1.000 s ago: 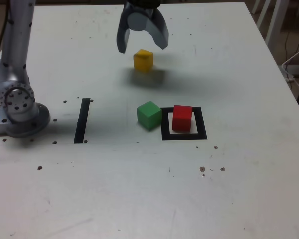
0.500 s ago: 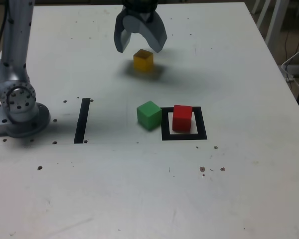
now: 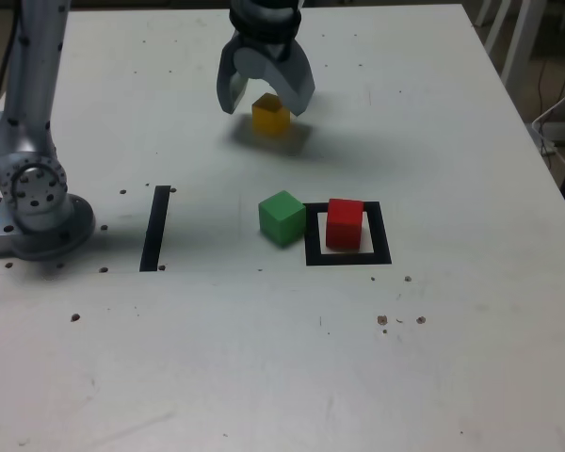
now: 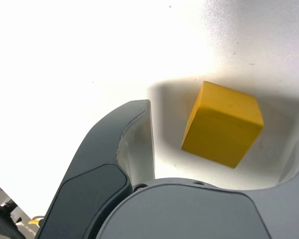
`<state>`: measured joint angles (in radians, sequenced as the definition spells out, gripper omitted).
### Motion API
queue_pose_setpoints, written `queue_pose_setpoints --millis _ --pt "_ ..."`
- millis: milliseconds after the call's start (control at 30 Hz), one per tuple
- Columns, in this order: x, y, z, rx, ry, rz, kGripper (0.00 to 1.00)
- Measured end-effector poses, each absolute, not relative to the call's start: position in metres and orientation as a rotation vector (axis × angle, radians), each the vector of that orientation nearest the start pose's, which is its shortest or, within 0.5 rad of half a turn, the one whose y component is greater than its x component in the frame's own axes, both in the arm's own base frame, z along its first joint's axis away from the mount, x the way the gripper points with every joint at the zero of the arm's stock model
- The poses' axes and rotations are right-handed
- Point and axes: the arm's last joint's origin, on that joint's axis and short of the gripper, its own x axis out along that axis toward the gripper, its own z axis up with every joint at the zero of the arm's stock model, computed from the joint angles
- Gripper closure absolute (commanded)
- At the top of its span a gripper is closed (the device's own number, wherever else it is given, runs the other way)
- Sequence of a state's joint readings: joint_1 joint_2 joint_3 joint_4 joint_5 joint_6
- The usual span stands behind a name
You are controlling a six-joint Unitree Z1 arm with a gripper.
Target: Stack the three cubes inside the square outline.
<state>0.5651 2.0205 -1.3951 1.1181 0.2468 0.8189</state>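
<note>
My fingers are open on both sides of the yellow cube (image 4: pixel 223 124), which sits crooked (image 4: pixel 192 122) between them. The cube will turn square to my fingers when I close my gripper to lift it.
The yellow cube (image 3: pixel 271 114) (image 4: pixel 223 124) rests on the white table near its far edge. My gripper (image 3: pixel 265 102) hangs over it, open, one finger on either side and apart from the cube; the wrist view shows the cube between the spread fingers (image 4: pixel 134 144). The red cube (image 3: pixel 345 222) stands inside the black square outline (image 3: pixel 348 256) at the exterior view's right of centre. The green cube (image 3: pixel 282 217) sits just outside that outline, against its left side in the exterior view.
A straight black strip (image 3: pixel 155 228) lies on the table at the exterior view's left. The arm's grey base (image 3: pixel 38 202) stands beside it at the left edge. Small dark specks (image 3: pixel 395 318) dot the table's near part.
The open gripper has come down over the yellow cube, from above and behind it to straddling it. The cubes have not moved.
</note>
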Motion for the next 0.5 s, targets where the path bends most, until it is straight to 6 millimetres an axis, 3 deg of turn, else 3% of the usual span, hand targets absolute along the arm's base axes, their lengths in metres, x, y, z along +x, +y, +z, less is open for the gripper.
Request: queue_pose_setpoints --millis 200,500 --pt "0.291 0.192 0.208 0.281 1.870 -0.131 0.22" --pt "0.296 0.190 0.204 0.285 1.892 -0.049 0.65"
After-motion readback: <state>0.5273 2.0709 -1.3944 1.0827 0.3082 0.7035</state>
